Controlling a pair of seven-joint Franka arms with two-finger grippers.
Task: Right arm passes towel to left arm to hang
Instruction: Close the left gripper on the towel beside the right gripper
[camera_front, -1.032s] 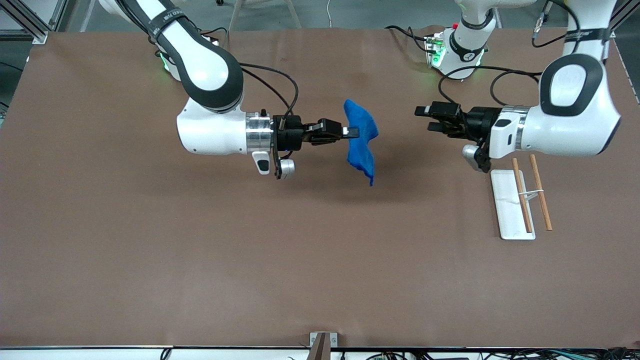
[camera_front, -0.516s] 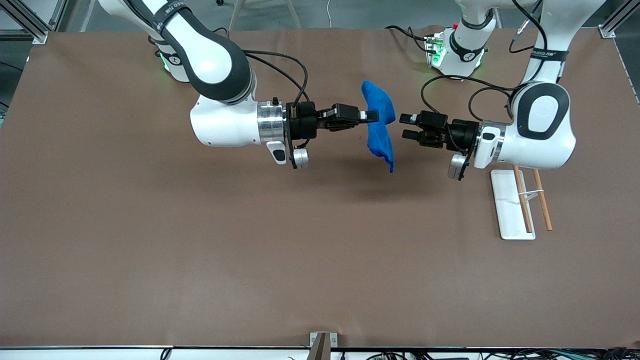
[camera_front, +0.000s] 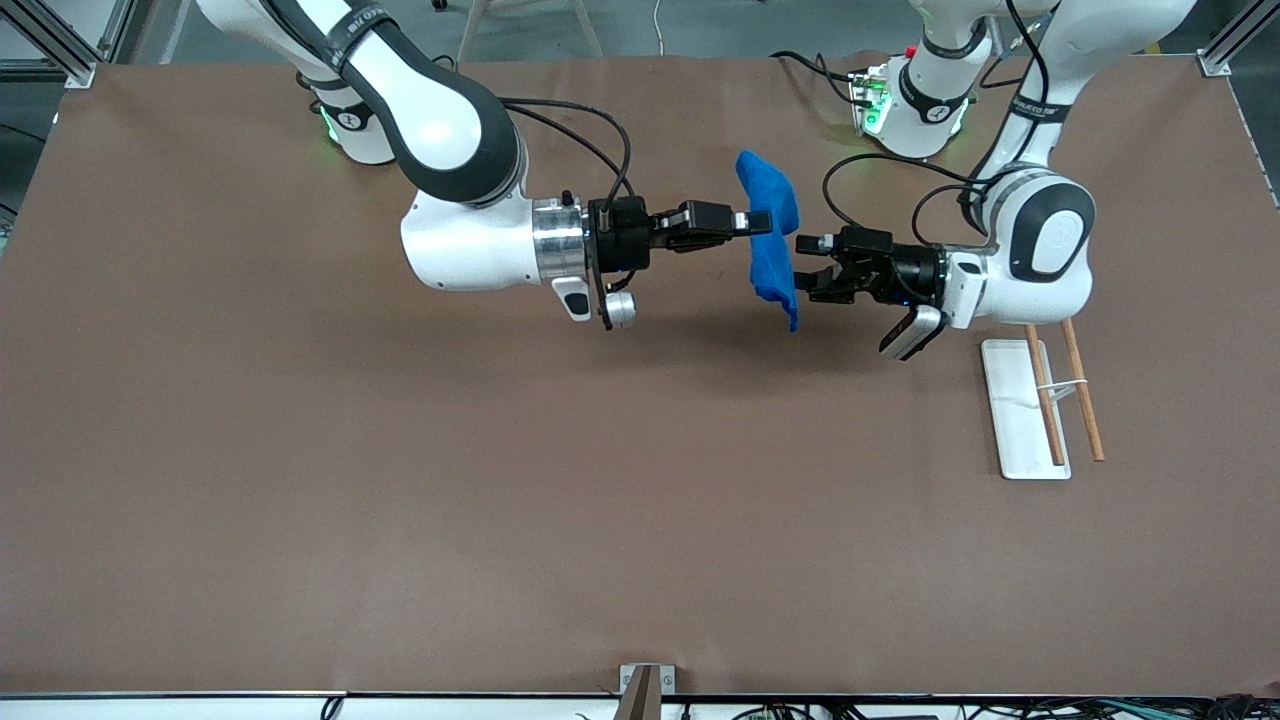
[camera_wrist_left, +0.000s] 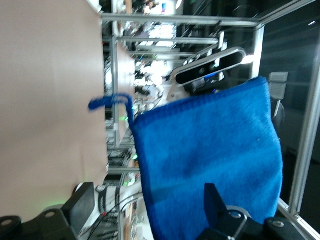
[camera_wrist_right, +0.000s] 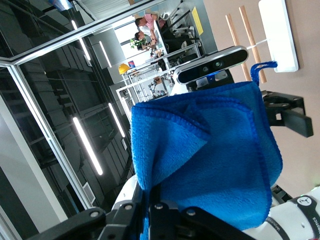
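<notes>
My left gripper will lay the blue towel (camera_front: 771, 196) on the wooden rods, and the towel (camera_front: 777, 286) should fold over them and stay draped there, because it droops limply below my right gripper.
The blue towel (camera_front: 771, 240) hangs in the air over the middle of the table. My right gripper (camera_front: 757, 220) is shut on its upper part, and the cloth droops below the fingers. My left gripper (camera_front: 810, 267) is open and level with the towel's lower half, its fingertips at the cloth's edge. In the left wrist view the towel (camera_wrist_left: 210, 150) fills the space ahead of the open gripper (camera_wrist_left: 150, 212), with its loop (camera_wrist_left: 111, 100) sticking out at one corner. In the right wrist view my gripper (camera_wrist_right: 156, 212) pinches the towel (camera_wrist_right: 215, 155), with the left gripper (camera_wrist_right: 287, 114) just past it.
A white rack base (camera_front: 1012, 420) with two wooden rods (camera_front: 1043, 404) lies at the left arm's end of the table, nearer to the front camera than the left arm. It also shows in the right wrist view (camera_wrist_right: 278, 31). Cables trail by both arm bases.
The right gripper carried the towel toward the left arm's end and slightly up. The left arm swung in, bringing its open gripper up to the towel's lower edge.
</notes>
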